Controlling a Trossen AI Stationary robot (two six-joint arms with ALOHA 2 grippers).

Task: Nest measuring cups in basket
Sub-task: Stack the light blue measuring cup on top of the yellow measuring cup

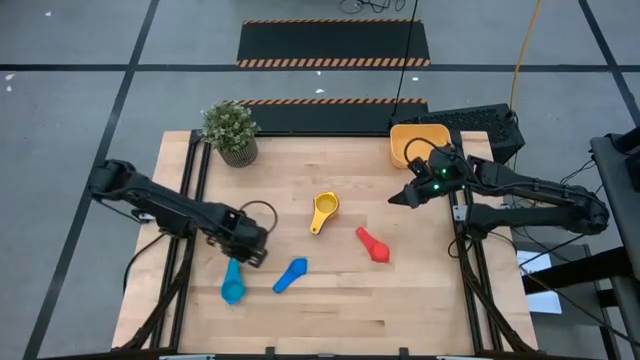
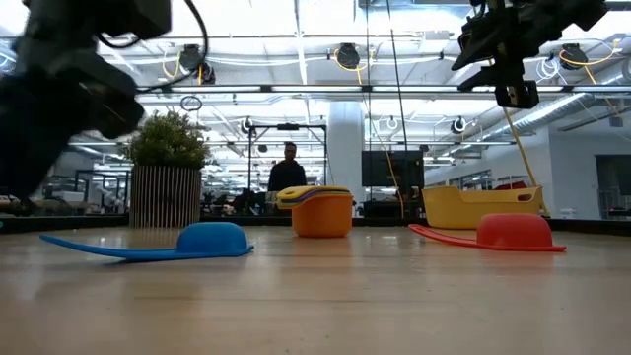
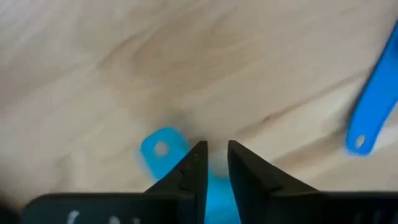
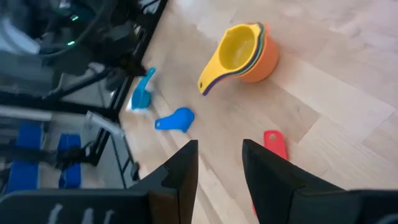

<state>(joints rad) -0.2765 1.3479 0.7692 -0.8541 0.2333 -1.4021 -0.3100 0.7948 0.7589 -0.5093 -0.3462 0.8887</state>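
My left gripper should open its fingers wide and move them around the handle's end (image 3: 163, 142), because the teal cup's handle (image 3: 176, 159) slants out beside the gripper's narrow gap.
My left gripper (image 1: 254, 256) (image 3: 217, 155) is open by a narrow gap and points down over the handle end of the teal cup (image 1: 232, 287) (image 3: 160, 148), which lies near the table's near-left part. The blue cup (image 1: 291, 275) (image 2: 212, 240) lies bowl-down beside it. A nested stack with the yellow cup on top and the orange one outermost (image 1: 323, 210) (image 4: 245, 50) stands mid-table. The red cup (image 1: 373, 245) (image 2: 513, 232) lies bowl-down. My right gripper (image 1: 400, 197) (image 4: 219, 149) hangs open, high in the air, near the yellow basket (image 1: 405, 145) (image 2: 483, 207). My left gripper's fingers (image 3: 193, 165) are still above the teal cup's handle (image 3: 163, 149), near its end with the hole. Whether they touch it I cannot tell. The cup lies on the table.
A potted plant (image 1: 231, 131) stands at the far-left corner. Black frame rails run along the table's left (image 1: 190, 200) and right (image 1: 462, 250) edges. Bare wood lies along the near edge and between the stack and the basket. A person (image 2: 288, 170) stands far behind the table.
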